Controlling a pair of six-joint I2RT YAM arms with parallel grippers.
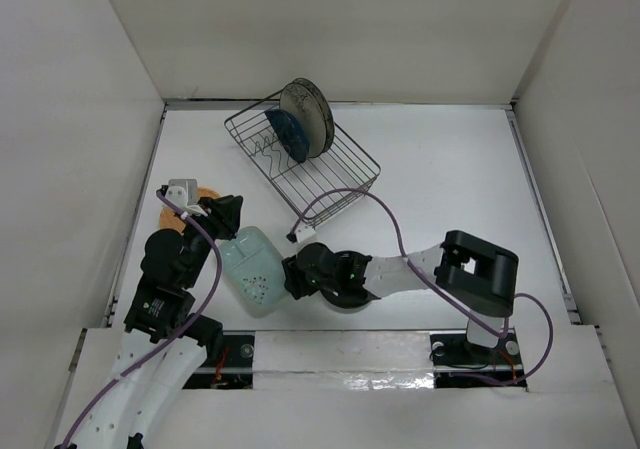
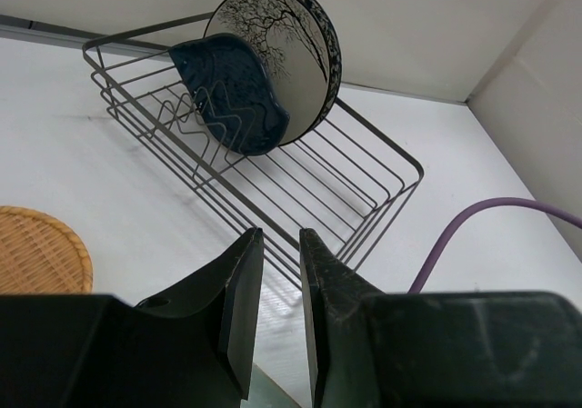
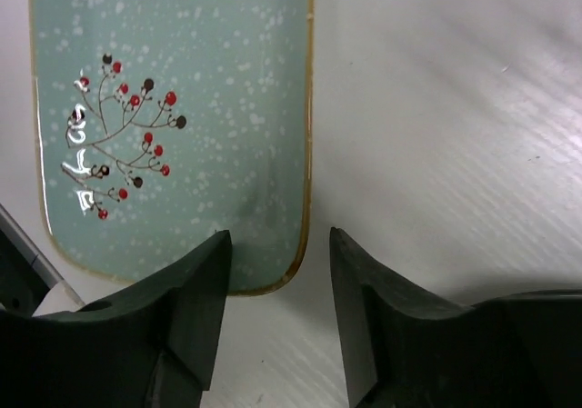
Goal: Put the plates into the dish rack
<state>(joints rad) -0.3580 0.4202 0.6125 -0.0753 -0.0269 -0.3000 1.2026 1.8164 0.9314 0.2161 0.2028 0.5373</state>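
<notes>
I should move my right gripper from the mint-green plate's rounded corner [image 3: 295, 270], which it straddles now, along to its straight long edge [image 3: 309, 144] and grip there before I lift the plate into the rack.
The grey wire dish rack [image 1: 345, 174] stands at the back, also seen in the left wrist view [image 2: 364, 181]. A cream round plate with dark tree marks [image 1: 303, 109] [image 2: 282, 54] stands upright in it. A dark blue teardrop plate [image 1: 288, 134] [image 2: 232, 90] leans against that plate's front. The speckled mint-green plate [image 1: 252, 269] [image 3: 182, 108] lies flat on the table. My right gripper [image 1: 290, 274] [image 3: 277, 244] is open, straddling its near corner. My left gripper [image 1: 228, 221] [image 2: 280, 235] is narrowly open and empty, at the plate's far end. A small wicker tray [image 1: 170, 221] [image 2: 36, 249] lies partly under the left arm.
A purple cable [image 1: 370, 204] loops over the table from the right gripper's wrist camera back along the right arm [image 1: 480, 269]. White walls close in the table on the left, back and right. A raised ledge runs along the near edge by the arm bases.
</notes>
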